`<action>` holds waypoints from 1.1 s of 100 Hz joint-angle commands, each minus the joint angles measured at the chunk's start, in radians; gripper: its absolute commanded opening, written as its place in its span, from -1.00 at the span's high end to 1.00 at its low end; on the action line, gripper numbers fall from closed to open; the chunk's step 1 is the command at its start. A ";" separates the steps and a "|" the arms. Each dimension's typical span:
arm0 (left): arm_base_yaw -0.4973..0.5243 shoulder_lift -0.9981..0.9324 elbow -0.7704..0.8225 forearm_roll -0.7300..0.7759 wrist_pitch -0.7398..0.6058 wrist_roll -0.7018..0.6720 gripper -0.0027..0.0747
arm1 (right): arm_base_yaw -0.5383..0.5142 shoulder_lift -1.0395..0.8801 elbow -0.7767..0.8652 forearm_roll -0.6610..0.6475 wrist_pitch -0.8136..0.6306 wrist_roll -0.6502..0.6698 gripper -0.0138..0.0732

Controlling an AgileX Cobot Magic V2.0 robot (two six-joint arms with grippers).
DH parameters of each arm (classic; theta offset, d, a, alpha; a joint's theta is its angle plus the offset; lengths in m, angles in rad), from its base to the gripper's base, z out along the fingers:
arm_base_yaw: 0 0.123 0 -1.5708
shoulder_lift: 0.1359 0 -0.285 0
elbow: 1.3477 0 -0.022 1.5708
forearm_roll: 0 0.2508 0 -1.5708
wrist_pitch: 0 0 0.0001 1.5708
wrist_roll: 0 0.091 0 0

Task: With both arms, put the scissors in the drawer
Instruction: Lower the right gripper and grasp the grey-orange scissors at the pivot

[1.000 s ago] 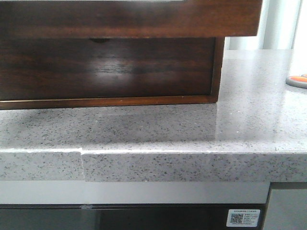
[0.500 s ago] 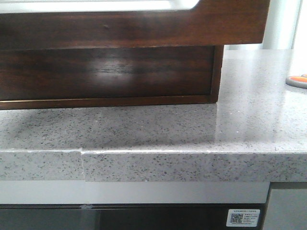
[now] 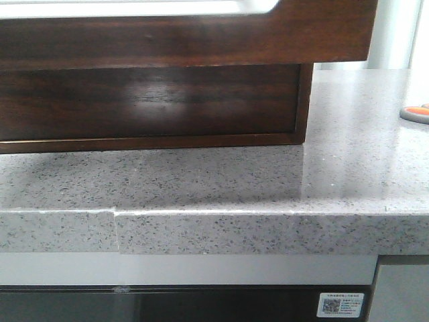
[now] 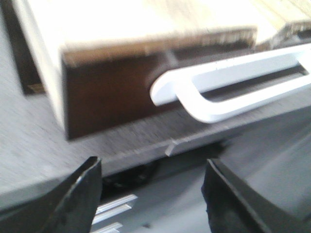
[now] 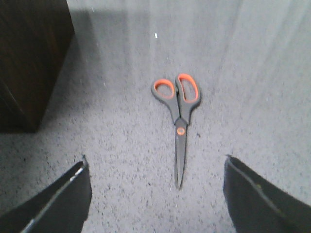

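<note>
The scissors' handles (image 5: 177, 94) will stay together rather than swing open when I carry them into the drawer, because the scissors' blades (image 5: 180, 156) lie over each other in one narrow strip.
The drawer (image 3: 188, 33) is the glossy dark brown front at the top of the front view, with a pale round-cornered handle (image 3: 134, 8) along its top. In the left wrist view the drawer (image 4: 107, 97) stands pulled out, showing its pale inside and white handle (image 4: 218, 97). My left gripper (image 4: 150, 194) is open and empty, in front of the drawer and apart from the handle. The scissors (image 5: 179, 111), grey with orange inner loops, lie flat on the counter, blades pointing toward my open right gripper (image 5: 155, 194). Their handle shows at the front view's right edge (image 3: 417, 111).
The wooden cabinet (image 3: 154, 100) stands on the speckled grey counter (image 3: 268, 181), whose front edge has a stepped seam (image 3: 115, 221). The cabinet's dark side (image 5: 29, 63) shows in the right wrist view, beside the scissors. Neither arm shows in the front view.
The drawer front has come lower and larger in the front view, pulled further out, now hiding the notch of the drawer below. It has held still for the last half second.
</note>
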 commanded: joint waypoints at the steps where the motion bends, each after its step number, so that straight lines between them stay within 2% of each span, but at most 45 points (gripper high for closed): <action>1: -0.039 0.009 -0.091 0.031 -0.045 -0.021 -0.17 | -0.009 0.079 -0.076 -0.019 0.008 0.006 -0.48; 14: -0.119 0.018 -0.130 0.120 -0.076 -0.003 -0.17 | -0.040 0.198 -0.145 -0.017 0.075 0.009 -0.48; 31: -0.135 0.020 -0.132 0.194 -0.155 0.002 -0.17 | -0.084 0.394 -0.230 -0.011 0.173 0.003 -0.45; 51: -0.135 0.053 -0.132 0.190 -0.215 0.014 -0.18 | -0.090 0.601 -0.317 0.026 0.215 -0.023 -0.35; 69: -0.135 0.093 -0.132 0.091 -0.224 0.138 -0.17 | -0.094 0.753 -0.416 0.065 0.236 -0.067 -0.32; 96: -0.135 0.109 -0.132 0.085 -0.247 0.138 -0.17 | -0.165 0.909 -0.550 0.166 0.297 -0.179 -0.32; 110: -0.135 0.109 -0.132 0.082 -0.260 0.138 -0.17 | -0.183 0.953 -0.559 0.164 0.303 -0.197 -0.32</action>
